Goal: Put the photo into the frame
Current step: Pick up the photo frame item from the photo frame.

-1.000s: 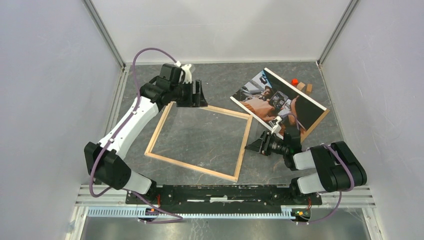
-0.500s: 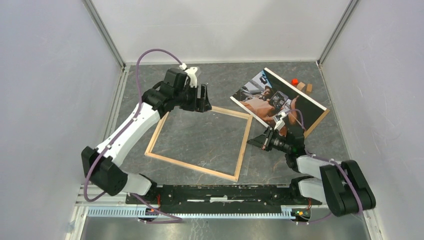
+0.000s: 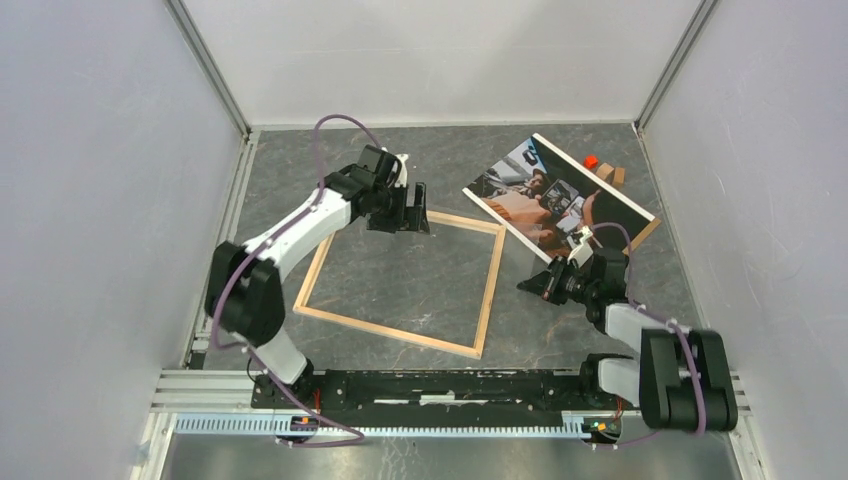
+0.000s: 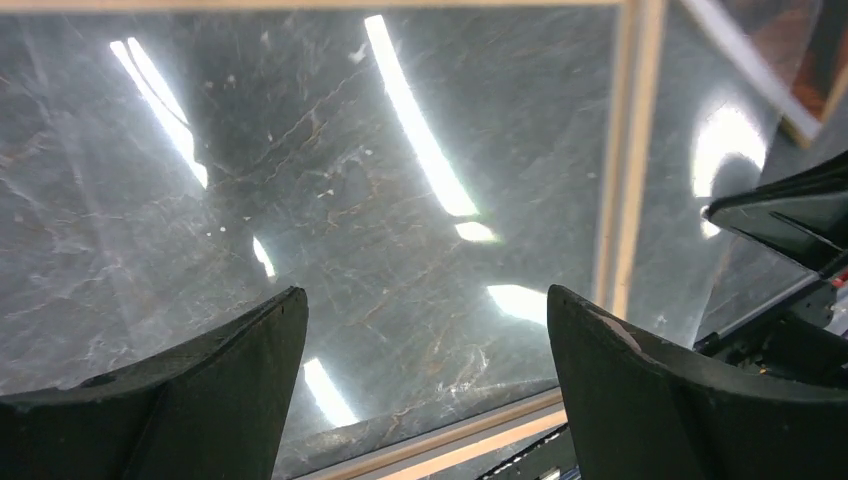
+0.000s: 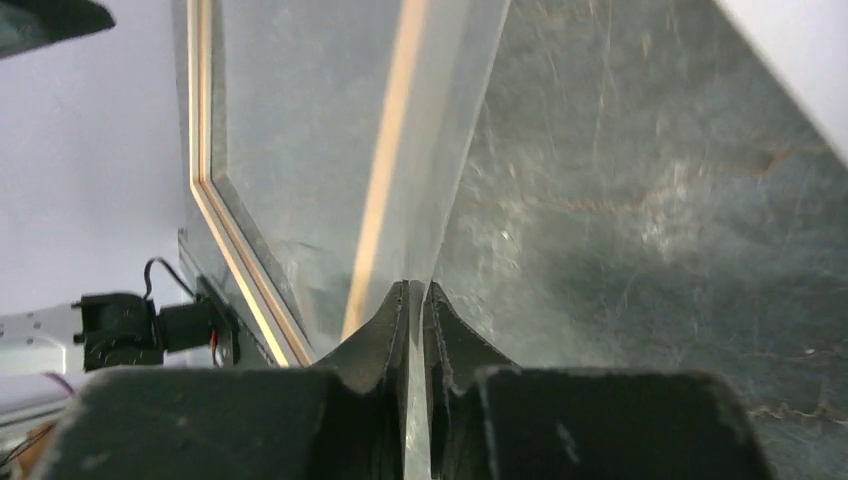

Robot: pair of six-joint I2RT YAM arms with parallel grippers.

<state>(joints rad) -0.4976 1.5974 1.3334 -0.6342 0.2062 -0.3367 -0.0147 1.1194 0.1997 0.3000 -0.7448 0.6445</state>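
Note:
Next, I grip the clear sheet again squarely by its edge and then lift the sheet over the frame, because it hangs over the frame's rail and slants in my right gripper's fingers.
The frame, thin pale wood rails, lies flat at the table's middle. The photo, white-bordered, lies at the back right on a brown board. My left gripper hovers open over the frame's far rail, nothing between its fingers. In the left wrist view the frame's rail borders a glossy surface with light reflections. My right gripper, just right of the frame, is shut on the edge of a thin clear sheet. A frame rail shows through the sheet above the right gripper.
A small red piece and wooden blocks sit behind the photo near the back right corner. Walls enclose the grey marbled table on three sides. The arms' mounting rail runs along the near edge.
My left arm came down toward the frame's far rail and its jaws widened. My right gripper closed on the clear sheet's edge and drew a little to the right.

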